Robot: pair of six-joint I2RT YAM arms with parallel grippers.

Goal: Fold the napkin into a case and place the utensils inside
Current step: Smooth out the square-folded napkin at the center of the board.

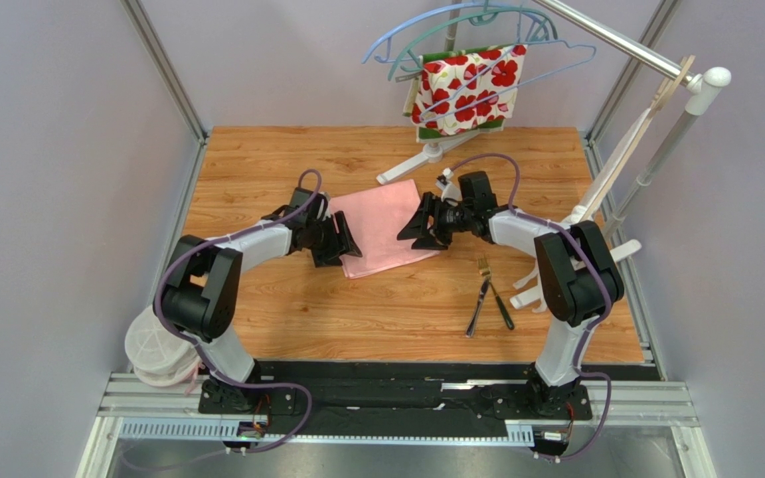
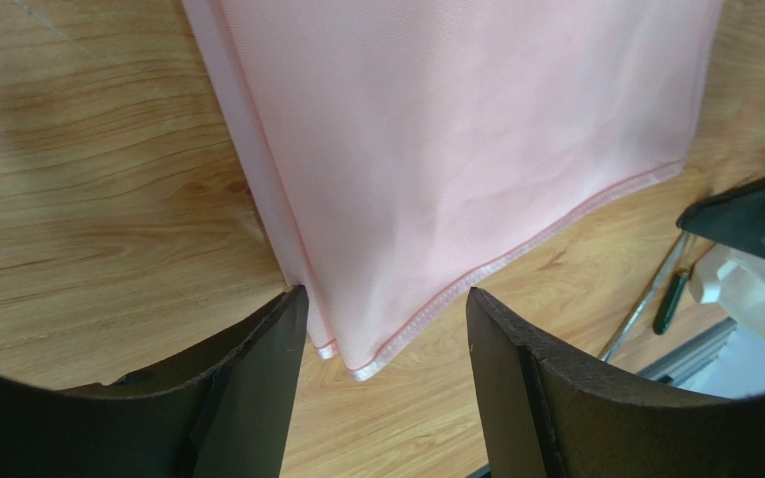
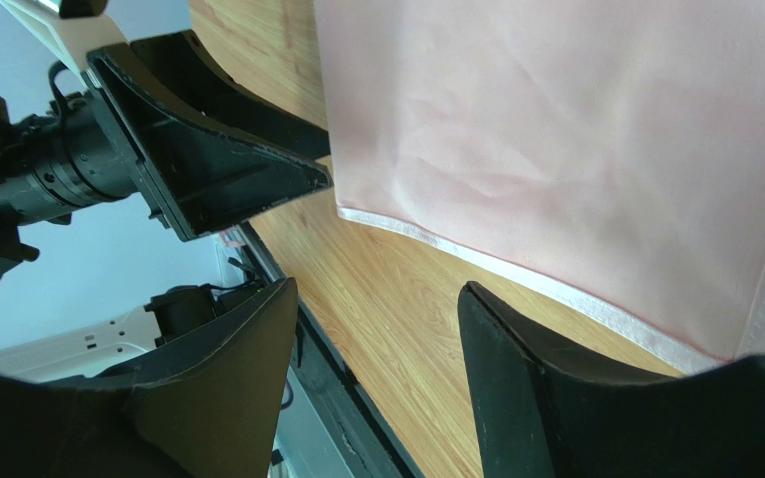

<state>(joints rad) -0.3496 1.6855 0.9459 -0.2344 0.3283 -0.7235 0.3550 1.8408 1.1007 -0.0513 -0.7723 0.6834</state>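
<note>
The napkin [image 1: 379,221] lies slanted and set back from the utensils, so next I pull the napkin nearer before my left gripper takes its corner [image 1: 437,253] facing the utensils.
The light-pink napkin [image 1: 384,227] lies folded flat into an oblong on the wooden table, doubled layers showing along its hemmed edges [image 2: 436,149] [image 3: 576,129]. My left gripper [image 1: 342,239] [image 2: 386,299] stands open at the napkin's left near corner; the corner lies between its fingers, which are not pinching it. On the opposite side my right gripper [image 1: 421,227] [image 3: 377,289] is open too, over bare wood beside the hem. The utensils lie crossed to the right: a fork [image 1: 478,294] and a darker thin piece [image 1: 502,307]. They also show as slim shapes [image 2: 646,299] in the left wrist view.
A red-and-white floral cloth [image 1: 468,88] hangs among coloured hangers on a white stand [image 1: 421,159] at the back. White rack poles [image 1: 616,189] lean along the right edge. A white container [image 1: 157,349] sits outside the table at the near left.
</note>
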